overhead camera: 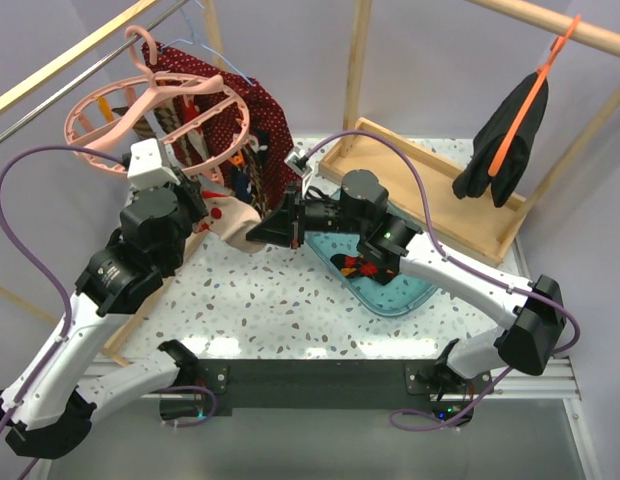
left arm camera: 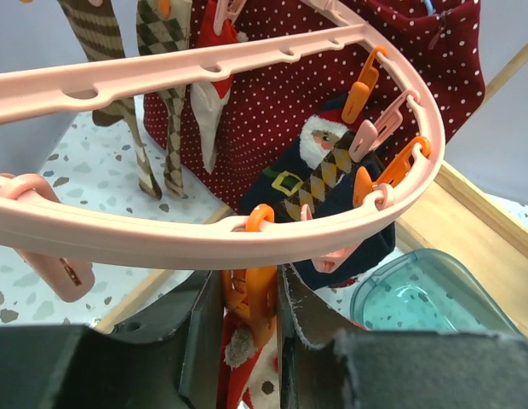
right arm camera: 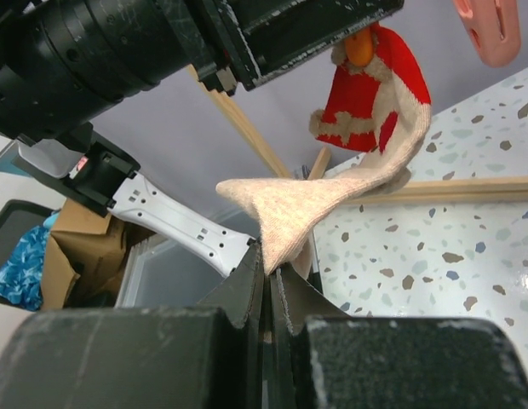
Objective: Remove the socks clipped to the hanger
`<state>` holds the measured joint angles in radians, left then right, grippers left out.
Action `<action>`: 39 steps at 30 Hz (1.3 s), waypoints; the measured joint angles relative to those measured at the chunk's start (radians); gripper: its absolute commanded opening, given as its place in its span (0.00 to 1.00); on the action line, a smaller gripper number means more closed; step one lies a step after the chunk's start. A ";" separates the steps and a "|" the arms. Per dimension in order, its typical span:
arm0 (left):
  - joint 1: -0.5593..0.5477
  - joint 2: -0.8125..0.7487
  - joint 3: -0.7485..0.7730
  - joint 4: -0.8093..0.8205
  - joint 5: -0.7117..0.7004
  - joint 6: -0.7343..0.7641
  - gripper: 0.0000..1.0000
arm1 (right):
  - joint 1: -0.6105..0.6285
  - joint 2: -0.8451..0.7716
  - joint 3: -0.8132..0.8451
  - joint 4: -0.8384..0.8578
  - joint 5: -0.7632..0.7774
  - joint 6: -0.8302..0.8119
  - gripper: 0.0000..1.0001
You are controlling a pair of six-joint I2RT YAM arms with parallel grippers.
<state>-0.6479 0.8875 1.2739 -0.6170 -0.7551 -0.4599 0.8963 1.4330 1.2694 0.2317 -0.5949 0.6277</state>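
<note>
The robot's left gripper squeezes the orange clip (left arm camera: 252, 294) at the sock's cuff, so the right gripper should go on pulling the sock's beige toe until the sock is over the teal bin (overhead camera: 402, 290).
The pink ring hanger (overhead camera: 82, 140) hangs at the back left and crosses the left wrist view (left arm camera: 204, 234). My left gripper (overhead camera: 205, 205) is shut on one of its orange clips (left arm camera: 251, 290), which holds a red, white and beige sock (left arm camera: 247, 375). My right gripper (overhead camera: 265, 232) is shut on that sock's beige toe (right arm camera: 332, 196), and the sock is slack and bent between the grippers. The same clip shows at the top of the right wrist view (right arm camera: 359, 47). Brown argyle socks (left arm camera: 166, 102) and a navy Santa sock (left arm camera: 319, 170) still hang from other clips.
A red white-dotted cloth (overhead camera: 260, 110) hangs behind the ring. A teal bin (overhead camera: 405, 295) under the right arm holds a dark sock (overhead camera: 355, 265). A wooden tray (overhead camera: 440, 190) lies at the back right. A black garment (overhead camera: 505, 140) hangs on an orange hanger.
</note>
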 measured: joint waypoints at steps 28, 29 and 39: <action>0.001 -0.043 0.032 -0.002 0.048 0.035 0.00 | -0.027 -0.277 -0.111 -0.547 0.398 -0.204 0.00; 0.001 -0.043 0.034 -0.002 0.048 0.035 0.00 | -0.035 -0.296 -0.116 -0.581 0.431 -0.211 0.00; 0.001 -0.054 0.044 -0.003 0.061 0.056 0.00 | -0.258 -0.400 -0.135 -0.829 0.655 -0.241 0.00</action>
<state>-0.6472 0.8333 1.3182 -0.6205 -0.6937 -0.4042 0.6380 1.0328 1.1347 -0.5968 0.0605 0.3870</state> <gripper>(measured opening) 0.293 0.019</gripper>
